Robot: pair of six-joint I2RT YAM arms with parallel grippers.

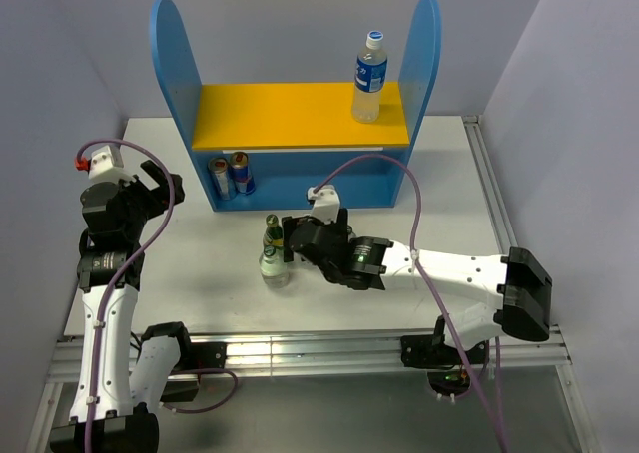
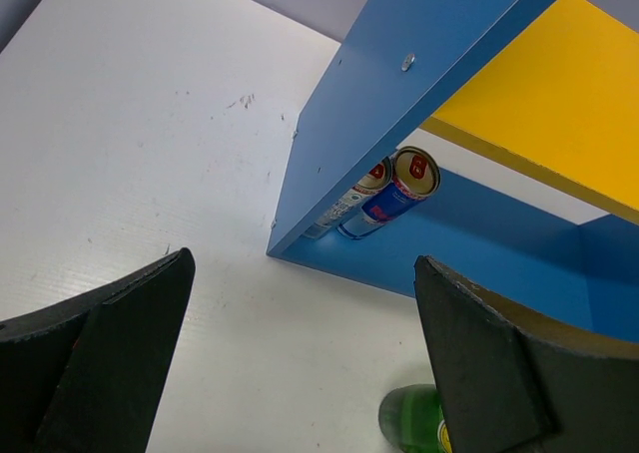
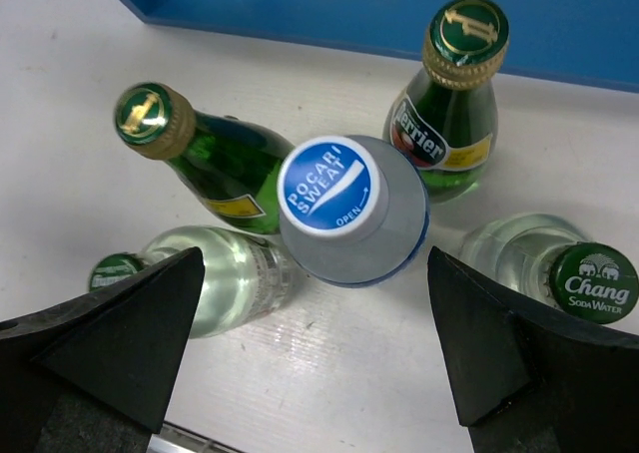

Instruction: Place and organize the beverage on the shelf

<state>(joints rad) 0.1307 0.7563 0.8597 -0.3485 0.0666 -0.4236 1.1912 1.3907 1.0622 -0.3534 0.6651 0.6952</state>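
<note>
I go on lowering my right gripper until its fingers are on both sides of the plastic bottle's body (image 3: 391,219) before I close it, because the blue cap (image 3: 329,186) is upright halfway across my open fingers.
The blue shelf (image 1: 300,184) stands at the back, with a yellow-orange upper board (image 1: 290,119). One clear plastic blue-capped bottle (image 1: 368,77) stands upright at the board's right end. The other bottles cluster on the table in front of the shelf (image 1: 273,255). In the right wrist view they are a blue-capped plastic bottle (image 3: 339,209), two dark green glass bottles (image 3: 215,159) (image 3: 449,109), and two clear glass bottles with green caps (image 3: 225,278) (image 3: 544,263). My right gripper (image 3: 315,358) is open just above the cluster, the plastic bottle between its fingers. My left gripper (image 1: 160,189) is open and empty, left of the shelf.
Two cans (image 1: 230,177) stand at the left end of the shelf's lower tier and also show in the left wrist view (image 2: 394,189). A green bottle (image 2: 411,421) shows beside my left gripper's right finger. A metal rail (image 1: 300,353) runs along the table's near edge.
</note>
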